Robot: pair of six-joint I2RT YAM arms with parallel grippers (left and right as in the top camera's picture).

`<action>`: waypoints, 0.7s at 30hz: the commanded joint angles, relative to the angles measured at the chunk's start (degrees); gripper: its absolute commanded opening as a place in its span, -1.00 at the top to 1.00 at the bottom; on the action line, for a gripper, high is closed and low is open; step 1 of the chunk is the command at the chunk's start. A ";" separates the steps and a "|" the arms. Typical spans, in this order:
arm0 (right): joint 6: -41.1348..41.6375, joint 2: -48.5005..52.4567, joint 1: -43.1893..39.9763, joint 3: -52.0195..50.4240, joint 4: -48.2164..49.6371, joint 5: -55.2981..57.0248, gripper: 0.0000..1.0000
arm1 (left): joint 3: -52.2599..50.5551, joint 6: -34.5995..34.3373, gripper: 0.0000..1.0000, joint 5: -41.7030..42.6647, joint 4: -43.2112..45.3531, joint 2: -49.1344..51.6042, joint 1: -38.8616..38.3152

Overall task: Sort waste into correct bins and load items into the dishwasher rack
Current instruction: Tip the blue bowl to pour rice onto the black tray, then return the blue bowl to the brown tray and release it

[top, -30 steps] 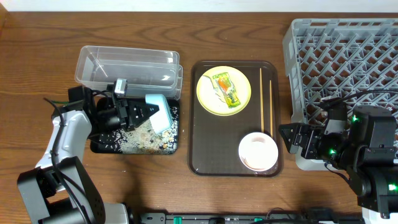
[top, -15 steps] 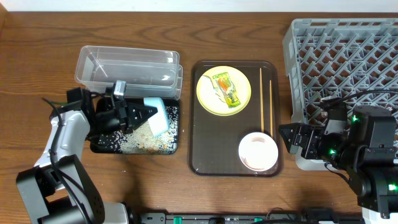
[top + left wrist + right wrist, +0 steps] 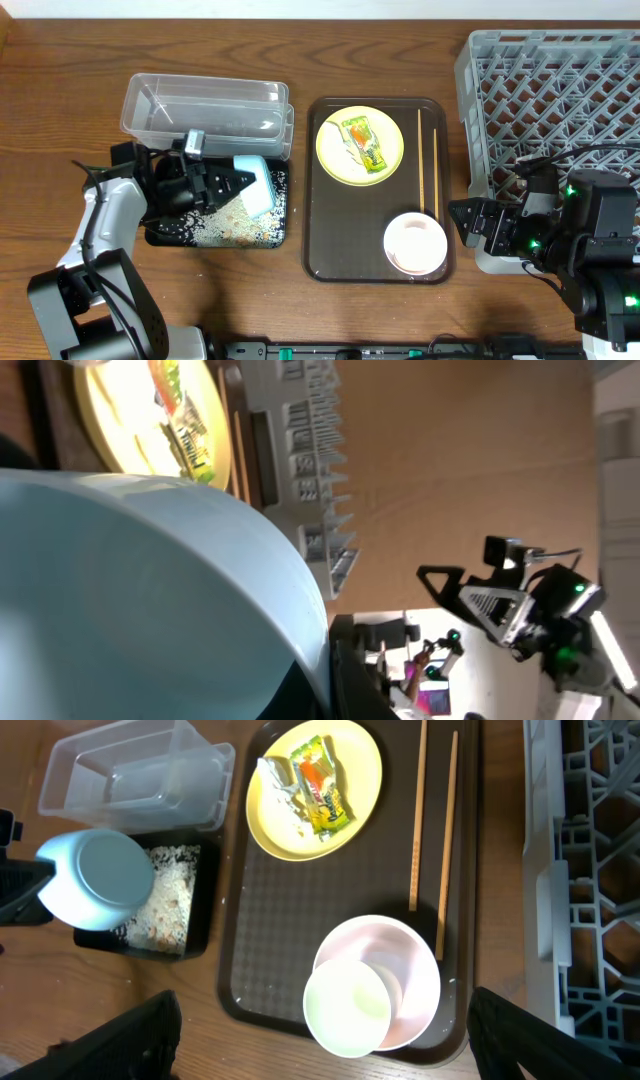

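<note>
The serving tray (image 3: 343,235) is open next to the pinkish-white bowl, so the robot's left gripper should go on carrying the light blue bowl there until it sits flat, and then let go.
My left gripper (image 3: 232,183) is shut on the rim of the light blue bowl (image 3: 256,186), which it holds tipped on its side over the black tray (image 3: 165,236). White rice grains (image 3: 225,222) lie scattered in that tray. In the left wrist view the blue bowl (image 3: 150,600) fills the lower left of the frame. The yellow plate (image 3: 360,147) carries the green-and-orange wrapper (image 3: 366,143). Two chopsticks (image 3: 421,165) lie beside the plate. The pinkish-white bowl (image 3: 400,970) sits just ahead of my open right gripper (image 3: 330,1040), a pale round dish (image 3: 346,1007) resting in it. The grey rack (image 3: 550,90) stands at the right.
The clear tub (image 3: 205,112) stands right behind the black tray. Plate, chopsticks and pink bowl all rest on the dark brown serving tray (image 3: 340,220) in the middle. The rack's wall (image 3: 560,910) is close to my right gripper's right side.
My left gripper and the blue bowl shifted slightly left and back again over the black tray. The right arm has not moved.
</note>
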 commanded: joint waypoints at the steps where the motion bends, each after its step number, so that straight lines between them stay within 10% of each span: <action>1: 0.50 -0.20 -0.79 0.94 -0.11 0.81 -0.79 | -0.31 -2.23 0.88 -4.50 2.32 0.20 0.66; 11: 0.52 -0.20 -0.79 0.94 0.79 0.98 -0.80 | 1.40 -12.61 0.88 -9.40 -1.57 -2.95 -6.27; 21: 0.52 -0.20 -0.79 0.94 0.81 1.01 -0.80 | 2.32 -33.68 0.88 -47.06 9.92 -10.45 -38.21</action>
